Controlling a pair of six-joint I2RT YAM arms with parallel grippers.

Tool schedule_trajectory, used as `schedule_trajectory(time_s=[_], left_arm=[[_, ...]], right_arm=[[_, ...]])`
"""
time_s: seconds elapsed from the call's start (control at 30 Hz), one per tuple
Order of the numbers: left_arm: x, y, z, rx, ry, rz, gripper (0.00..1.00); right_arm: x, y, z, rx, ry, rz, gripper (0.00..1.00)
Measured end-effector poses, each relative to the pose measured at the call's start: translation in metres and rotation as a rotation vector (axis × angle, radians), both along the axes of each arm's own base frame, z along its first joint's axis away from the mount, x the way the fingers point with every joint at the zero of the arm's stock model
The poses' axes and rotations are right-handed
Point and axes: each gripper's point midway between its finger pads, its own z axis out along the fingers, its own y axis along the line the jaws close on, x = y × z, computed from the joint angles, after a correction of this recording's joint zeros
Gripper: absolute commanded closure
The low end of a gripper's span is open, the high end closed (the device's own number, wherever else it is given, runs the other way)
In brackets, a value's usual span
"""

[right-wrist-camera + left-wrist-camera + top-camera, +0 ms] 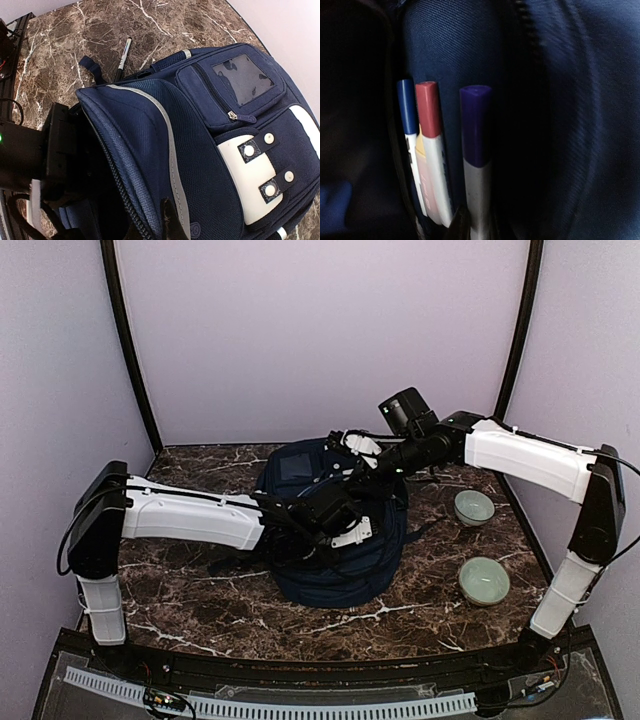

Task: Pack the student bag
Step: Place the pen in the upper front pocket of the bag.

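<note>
The purple-capped marker (476, 127) is parallel to its red-capped neighbour inside the bag, so the robot's left gripper should keep going toward the red-capped marker (430, 112) and let go beside it.
The student bag (335, 560), a large navy backpack with a white patch (250, 175), lies in the middle of the table with its main opening held apart. My left gripper (476, 226) is deep inside it, shut on the white barrel of a purple-capped marker (475, 125). Two more markers, one red-capped (429, 110) and one blue-capped (407, 105), stand beside it in an inner pocket. My right gripper (156, 227) is shut on the bag's front flap (150, 130), pinching the edge by the zipper and keeping it lifted. The left arm's wrist (55, 150) fills the opening.
Two pale green bowls (474, 506) (484, 580) stand to the right of the bag, below the right arm. A black pen (123, 57) lies on the marble next to a loose strap at the bag's side. Walls close off the table's back and sides.
</note>
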Motion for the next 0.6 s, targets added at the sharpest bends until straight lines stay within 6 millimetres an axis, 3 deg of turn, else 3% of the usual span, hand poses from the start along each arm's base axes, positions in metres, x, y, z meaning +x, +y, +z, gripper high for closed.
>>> schedule_trajectory(time_s=[0.4, 0.6], left_arm=[[0.050, 0.000, -0.003, 0.042, -0.134, 0.026, 1.00], [0.056, 0.000, -0.003, 0.053, -0.159, 0.030, 0.83]], right_arm=[[0.000, 0.000, 0.000, 0.003, 0.000, 0.001, 1.00], [0.000, 0.000, -0.001, 0.002, 0.001, 0.002, 1.00]])
